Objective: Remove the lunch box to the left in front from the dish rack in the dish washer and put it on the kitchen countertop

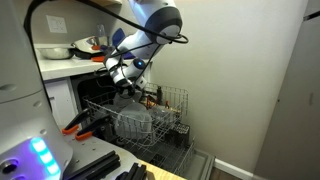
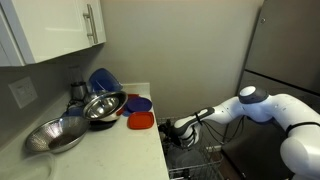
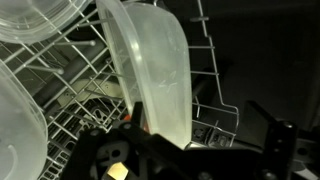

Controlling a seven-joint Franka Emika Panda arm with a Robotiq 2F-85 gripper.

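Observation:
The lunch box's side (image 3: 168, 72) stands straight up in line with my gripper's open gap, so I should go on in before the fingers close on its near edge (image 3: 176, 136).
The lunch box (image 3: 150, 70) is a translucent box standing on edge between the tines of the dish rack (image 3: 60, 95). In the wrist view my gripper (image 3: 200, 135) is open. The box's lower edge sits close to the left finger and the right finger is well away from it. In both exterior views the arm reaches down into the pulled-out dish rack (image 1: 172, 104) of the dish washer (image 1: 88, 92), with the gripper (image 1: 126, 86) (image 2: 178, 130) low among the dishes. The white kitchen countertop (image 2: 112, 145) (image 1: 60, 68) lies above it.
Other clear plastic containers (image 3: 40, 20) (image 3: 15, 125) sit in the rack to the left of the lunch box. A larger clear tub (image 1: 135, 122) fills the rack's front. Metal bowls (image 2: 55, 135) (image 2: 103, 106), a blue bowl (image 2: 103, 80) and red lids (image 2: 140, 121) crowd the countertop.

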